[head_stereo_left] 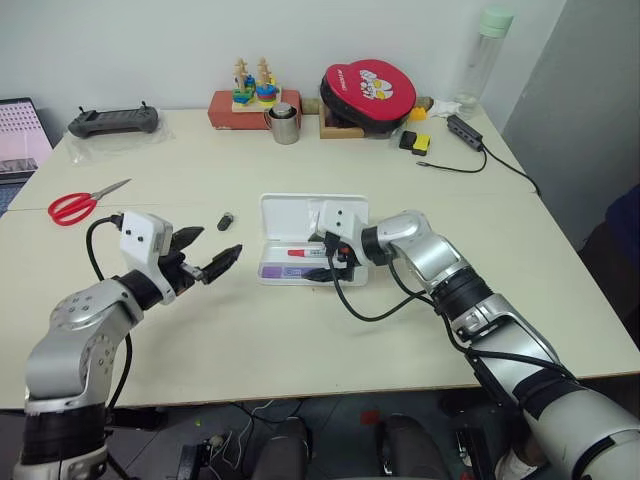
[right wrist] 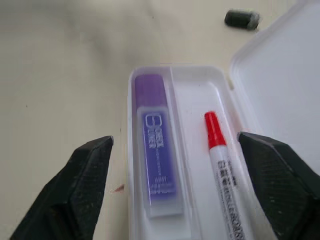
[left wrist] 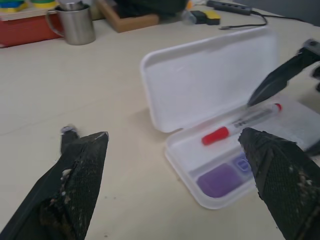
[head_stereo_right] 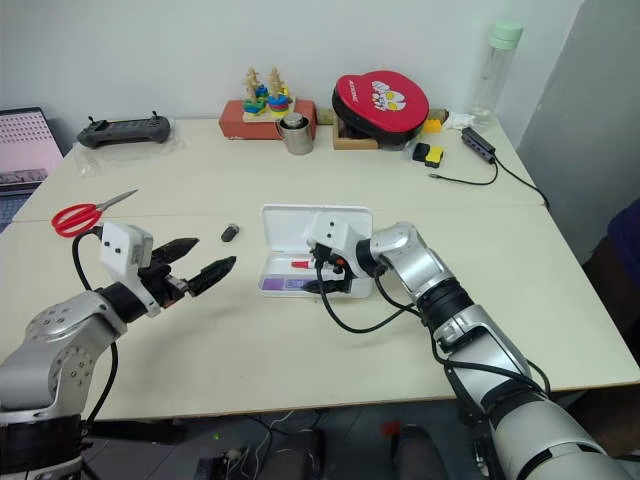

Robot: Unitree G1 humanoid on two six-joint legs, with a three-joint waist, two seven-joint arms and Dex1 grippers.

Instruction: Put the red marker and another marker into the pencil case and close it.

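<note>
The black piece (head_stereo_left: 225, 221) is outside the pencil case, next to my left gripper. My right gripper should move away from the tray (head_stereo_left: 281, 261), and my left gripper should put the black piece inside.
The white pencil case (head_stereo_left: 295, 215) lies open mid-table, its lid folded back. In its tray the red marker (right wrist: 222, 165) lies along the lid-side compartment. The purple marker (right wrist: 156, 150) lies in the compartment nearer me, beyond the divider. My right gripper (right wrist: 175, 140) hovers open over the tray's right end, its fingers straddling both markers and gripping nothing. My left gripper (head_stereo_left: 218, 243) is open and empty, just above the table left of the case and apart from it.
A small black cap-like piece (head_stereo_left: 226, 220) lies left of the lid. Red scissors (head_stereo_left: 75, 205) lie at the far left. At the back stand a metal cup (head_stereo_left: 285, 125), a red round pouch (head_stereo_left: 368, 88), a bottle (head_stereo_left: 483, 50) and a black controller (head_stereo_left: 113, 122).
</note>
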